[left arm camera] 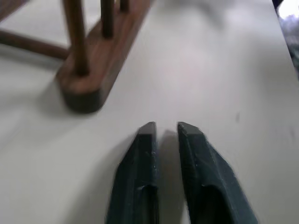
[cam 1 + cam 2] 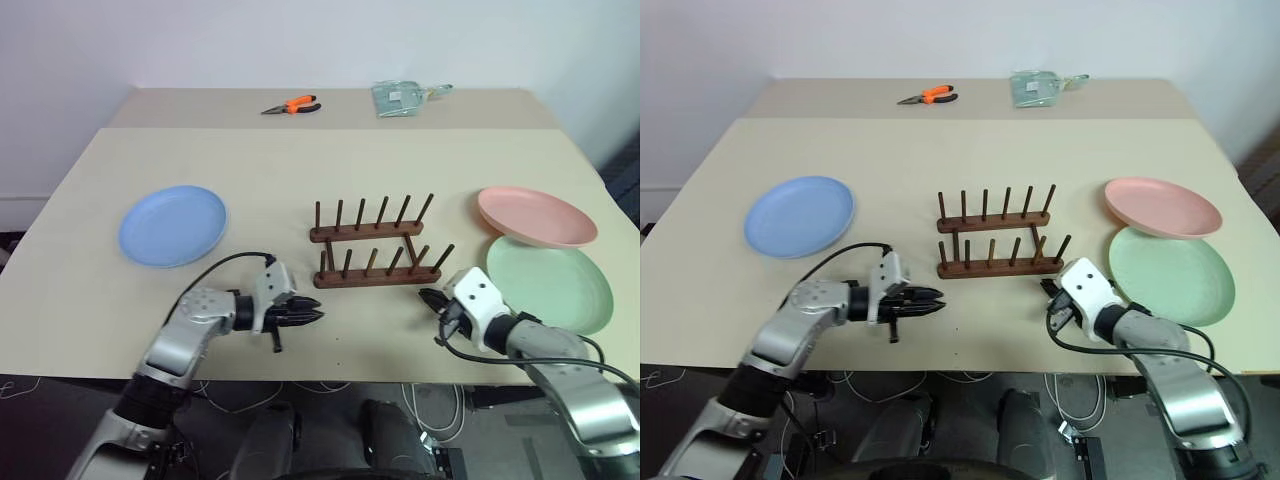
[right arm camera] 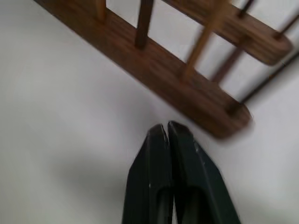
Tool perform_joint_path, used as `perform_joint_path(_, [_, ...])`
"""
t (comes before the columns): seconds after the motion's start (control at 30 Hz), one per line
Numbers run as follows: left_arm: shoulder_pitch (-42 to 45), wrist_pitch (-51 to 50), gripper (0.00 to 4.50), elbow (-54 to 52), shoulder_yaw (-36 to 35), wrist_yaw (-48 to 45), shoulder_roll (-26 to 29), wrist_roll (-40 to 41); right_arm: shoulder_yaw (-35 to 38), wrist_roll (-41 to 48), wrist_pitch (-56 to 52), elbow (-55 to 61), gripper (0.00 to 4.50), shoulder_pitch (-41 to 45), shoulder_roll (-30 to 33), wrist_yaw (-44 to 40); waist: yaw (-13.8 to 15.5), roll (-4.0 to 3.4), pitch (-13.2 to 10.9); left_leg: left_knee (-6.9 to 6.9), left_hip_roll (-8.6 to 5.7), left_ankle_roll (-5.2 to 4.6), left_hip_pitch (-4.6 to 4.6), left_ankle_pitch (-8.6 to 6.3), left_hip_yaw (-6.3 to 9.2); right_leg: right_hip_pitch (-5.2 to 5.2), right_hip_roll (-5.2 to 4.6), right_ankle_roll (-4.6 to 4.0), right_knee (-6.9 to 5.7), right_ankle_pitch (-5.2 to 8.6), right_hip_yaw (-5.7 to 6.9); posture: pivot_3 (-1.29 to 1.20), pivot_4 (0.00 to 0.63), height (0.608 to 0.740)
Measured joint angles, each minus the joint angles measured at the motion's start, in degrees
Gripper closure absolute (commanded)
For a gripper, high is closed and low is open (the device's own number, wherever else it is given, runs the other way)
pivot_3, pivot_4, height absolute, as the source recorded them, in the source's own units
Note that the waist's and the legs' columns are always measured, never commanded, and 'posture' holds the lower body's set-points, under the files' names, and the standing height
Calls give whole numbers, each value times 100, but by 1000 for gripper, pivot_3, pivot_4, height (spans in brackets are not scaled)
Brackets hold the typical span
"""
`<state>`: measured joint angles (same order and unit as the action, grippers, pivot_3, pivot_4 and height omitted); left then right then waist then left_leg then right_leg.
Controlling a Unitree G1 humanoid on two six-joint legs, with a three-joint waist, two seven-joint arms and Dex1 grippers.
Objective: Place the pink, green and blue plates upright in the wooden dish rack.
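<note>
The robot should push the wooden dish rack [image 2: 378, 277] back and straight before its right gripper takes the pink plate [image 2: 537, 216], because the rack stands a little slanted and close to the robot's grippers.
The light blue plate [image 2: 172, 225] lies flat at the table's left. On the right, the pink plate [image 2: 535, 215] lies flat, its near edge overlapping the green plate [image 2: 550, 282] in front of it. The empty wooden dish rack [image 2: 375, 245] stands in the middle. My left gripper [image 2: 318, 316] hovers low just in front of the rack's left end [image 1: 93, 70], pointing right, fingers almost together with nothing between them. My right gripper [image 2: 428, 296] sits by the rack's right end [image 3: 187, 79], shut and empty, with the green plate just to its right.
Orange-handled pliers [image 2: 293, 105] and a clear packet [image 2: 400, 97] lie at the far side of the table. The table's front edge [image 2: 330, 375] runs just behind both wrists. Bare tabletop lies between the blue plate and the rack.
</note>
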<state>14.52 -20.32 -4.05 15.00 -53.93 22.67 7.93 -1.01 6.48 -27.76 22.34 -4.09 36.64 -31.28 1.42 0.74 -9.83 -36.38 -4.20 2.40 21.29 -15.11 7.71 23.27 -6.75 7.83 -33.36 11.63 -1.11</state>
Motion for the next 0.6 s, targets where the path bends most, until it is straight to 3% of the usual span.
perform_joint_path(0.17, [588, 213, 3710, 870, 12, 1616, -842, -562, -297, -443, 146, -806, 4500, 768, -481, 547, 29, 17, 17, -14, 3, 1, -22, 1, -3, -17, 10, -8, -14, -7, 1, 0, 150, 740])
perform_joint_path(0.4, [1320, 710, 3710, 2101, -273, 2472, -1018, -731, -313, -766, 545, -2033, 4500, 1654, -847, 986, -82, 20, 31, 2, 3, 1, -43, 1, -6, -24, 12, 12, -17, -16, 1, 0, 150, 740])
perform_joint_path(0.5, [1337, 870, 3763, 2195, -279, 2434, -971, -732, -287, -768, 633, -2139, 3692, 1719, -818, 880, -89, 20, 32, 13, 3, 2, -50, 1, -7, -26, 12, 14, -16, -16, -1, 0, 150, 740])
perform_joint_path(0.6, [1253, 920, 3763, 2064, -270, 2283, -875, -726, -270, -759, 725, -1881, 2344, 1556, -424, 523, -92, 18, 31, 18, 3, 2, -47, 1, -8, -23, 12, 19, -16, -12, -1, 0, 150, 740])
